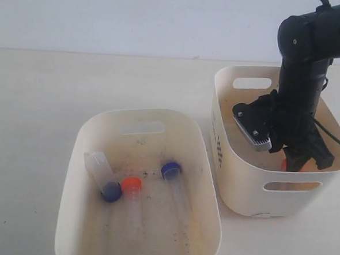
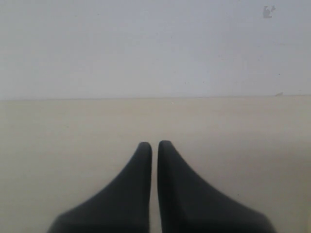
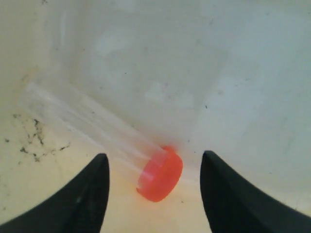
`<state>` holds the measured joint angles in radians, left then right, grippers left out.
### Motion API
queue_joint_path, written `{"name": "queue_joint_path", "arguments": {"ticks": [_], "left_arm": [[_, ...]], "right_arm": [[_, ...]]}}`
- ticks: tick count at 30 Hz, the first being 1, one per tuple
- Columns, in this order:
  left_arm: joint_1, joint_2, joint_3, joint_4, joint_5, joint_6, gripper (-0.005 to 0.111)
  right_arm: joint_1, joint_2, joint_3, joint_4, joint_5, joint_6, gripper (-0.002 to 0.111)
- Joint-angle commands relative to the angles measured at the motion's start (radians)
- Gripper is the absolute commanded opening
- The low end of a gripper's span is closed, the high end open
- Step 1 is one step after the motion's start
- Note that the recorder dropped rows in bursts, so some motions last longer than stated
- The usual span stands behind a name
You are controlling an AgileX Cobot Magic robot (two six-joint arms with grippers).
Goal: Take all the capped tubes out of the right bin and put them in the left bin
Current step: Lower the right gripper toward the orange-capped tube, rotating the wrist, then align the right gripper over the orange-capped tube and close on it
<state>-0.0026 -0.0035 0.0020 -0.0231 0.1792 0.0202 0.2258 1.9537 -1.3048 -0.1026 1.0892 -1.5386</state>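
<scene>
Next, my right gripper lifts clear, turns and takes the tube's clear body (image 3: 85,119), because the tube lies at a slant across the gripper's opening at the orange cap (image 3: 161,174).
The right bin (image 1: 241,184) stands at the right, with my right arm (image 1: 298,106) reaching down into it. Inside it lies one clear tube with an orange cap (image 3: 161,174), resting against the bin's wall (image 3: 204,68). My right gripper (image 3: 155,155) is open just above it, one finger on each side of the cap, not touching. In the exterior view only a sliver of orange (image 1: 284,164) shows behind the arm. The left bin (image 1: 109,124) holds three tubes: a blue-capped one (image 1: 112,191), an orange-capped one (image 1: 132,183) and another blue-capped one (image 1: 171,170). My left gripper (image 2: 154,143) is shut and empty over bare table.
The two bins stand close together on a pale tabletop (image 1: 45,97), with a white wall behind. The left bin's floor (image 1: 152,230) is grimy with black specks. The left arm is outside the exterior view.
</scene>
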Motion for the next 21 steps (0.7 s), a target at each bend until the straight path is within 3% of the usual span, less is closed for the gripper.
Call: {"name": "queue_joint_path", "arguments": {"ticks": [1, 8, 14, 21], "left_arm": [[-0.007, 0.004, -0.002, -0.003, -0.007, -0.004, 0.004], [-0.007, 0.004, -0.002, -0.003, -0.007, -0.004, 0.004], [-0.007, 0.004, -0.002, -0.003, -0.007, -0.004, 0.004], [-0.007, 0.004, -0.002, -0.003, -0.007, -0.004, 0.004]], "right_arm": [[-0.007, 0.01, 0.005, -0.018, -0.048, 0.032, 0.054], [-0.007, 0.013, 0.005, -0.045, -0.13, 0.124, 0.054], [-0.007, 0.013, 0.005, -0.149, -0.143, 0.321, 0.054], [-0.007, 0.013, 0.005, -0.127, -0.03, 0.2, 0.054]]}}
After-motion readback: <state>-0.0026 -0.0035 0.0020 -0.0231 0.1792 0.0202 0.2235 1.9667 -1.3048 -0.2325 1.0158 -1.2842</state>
